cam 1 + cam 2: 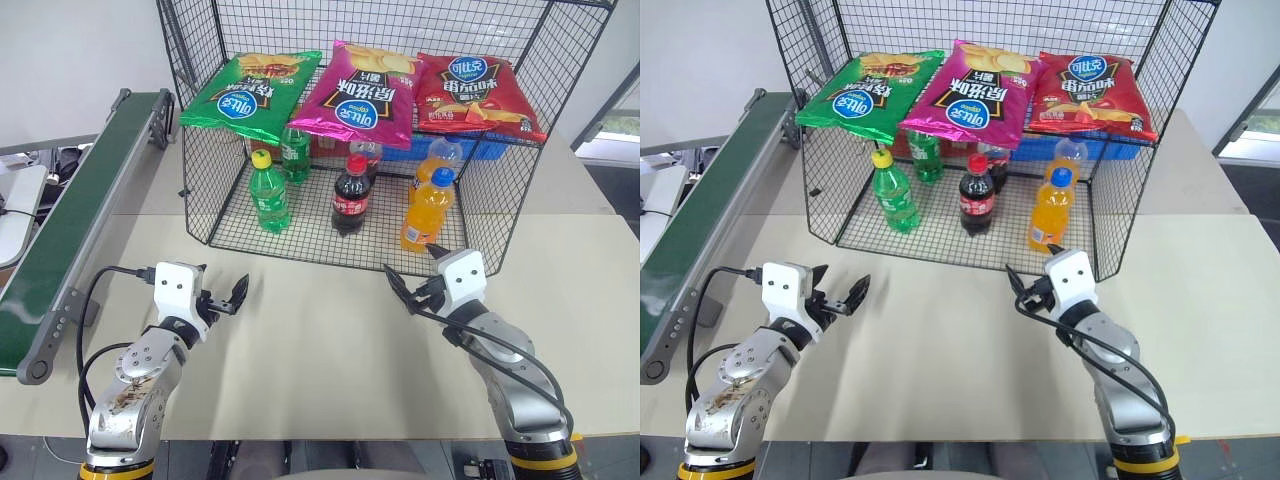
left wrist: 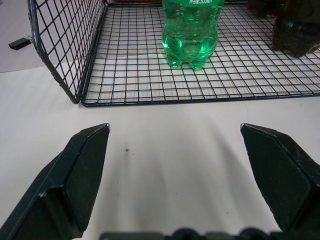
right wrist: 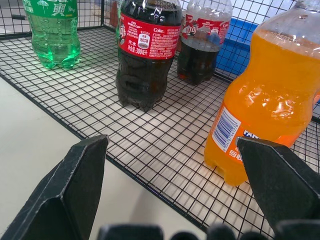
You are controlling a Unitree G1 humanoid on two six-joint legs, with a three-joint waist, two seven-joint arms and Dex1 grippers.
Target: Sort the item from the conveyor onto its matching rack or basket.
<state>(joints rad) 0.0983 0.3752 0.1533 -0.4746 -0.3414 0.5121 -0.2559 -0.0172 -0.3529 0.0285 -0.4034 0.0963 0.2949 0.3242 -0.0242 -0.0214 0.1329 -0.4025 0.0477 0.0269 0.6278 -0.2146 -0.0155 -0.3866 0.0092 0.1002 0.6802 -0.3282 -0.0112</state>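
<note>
The green bag [image 1: 252, 97] shows a puffed, taut side [image 1: 265, 80]. I expect its body to stay spread out when I carry the bag by its end.
The item, a shiny green crisp bag [image 1: 255, 92], lies on the upper shelf of the black wire rack [image 1: 198, 190], at its left end beside a magenta bag [image 1: 362, 95]. The dark green conveyor [image 1: 80, 215] runs along the table's left side. My left gripper [image 1: 228, 297] hovers over the table in front of the rack's left corner, open and holding nothing; the left wrist view shows its fingers [image 2: 75, 175] wide apart. My right gripper [image 1: 410, 272] sits just before the rack's right front, also open with nothing between its fingers [image 3: 70, 190].
A red bag [image 1: 470, 92] lies at the shelf's right end. On the rack floor stand green bottles [image 1: 268, 192], cola bottles [image 1: 350, 195] and orange bottles [image 1: 428, 212], in front of a blue tray [image 1: 480, 148]. A beige table [image 1: 320, 340] spreads between the arms.
</note>
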